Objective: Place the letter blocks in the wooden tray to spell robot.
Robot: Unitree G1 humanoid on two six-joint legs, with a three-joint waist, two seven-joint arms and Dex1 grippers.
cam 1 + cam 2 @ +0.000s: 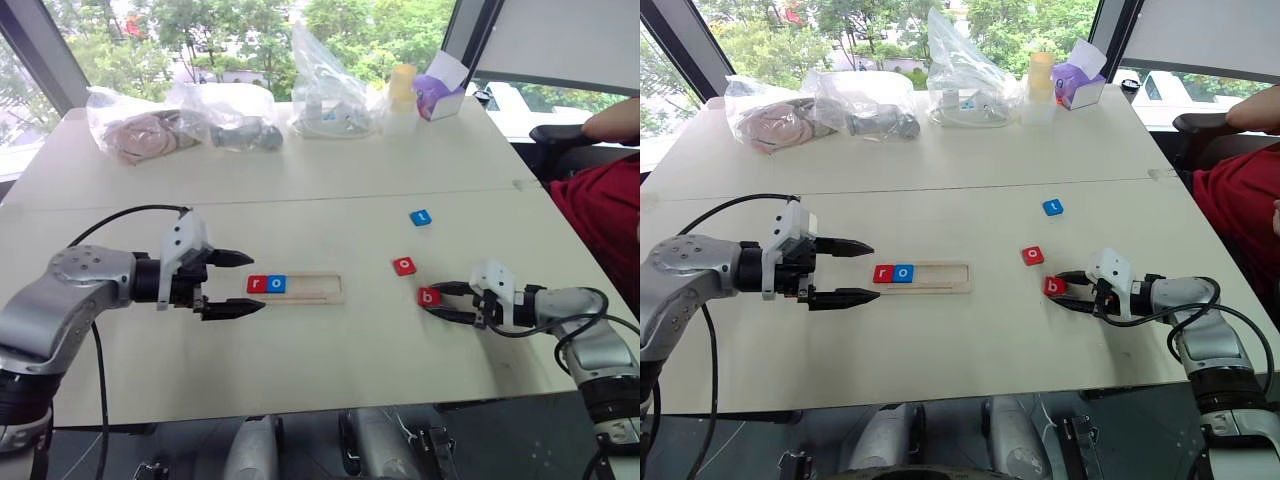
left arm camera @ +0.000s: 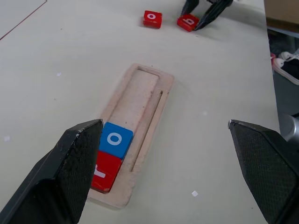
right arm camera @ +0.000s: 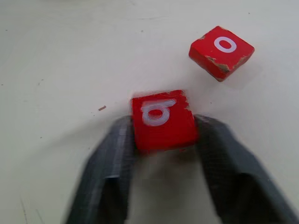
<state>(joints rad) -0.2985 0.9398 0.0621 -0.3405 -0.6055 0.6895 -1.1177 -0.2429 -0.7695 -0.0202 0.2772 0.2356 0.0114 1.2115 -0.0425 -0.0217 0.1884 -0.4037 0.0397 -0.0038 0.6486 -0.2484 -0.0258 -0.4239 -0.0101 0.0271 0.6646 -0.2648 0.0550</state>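
Observation:
I should keep carrying the red b block with my right gripper until both blocks meet, as it lies letter up with its side toward the blue o block free.
The wooden tray lies mid-table with a red r block and a blue o block at its left end. My left gripper hovers open just left of the tray, its jaws spread wide at that end. To the right, my right gripper is shut on the red b block, one finger on each side, and the block rests on the table. A red o block lies just beyond it. Farther back sits a blue t block.
Plastic bags with contents, a yellowish cup and a purple box line the table's far edge. A person in a red top sits at the right side. Bare tabletop runs along the near edge.

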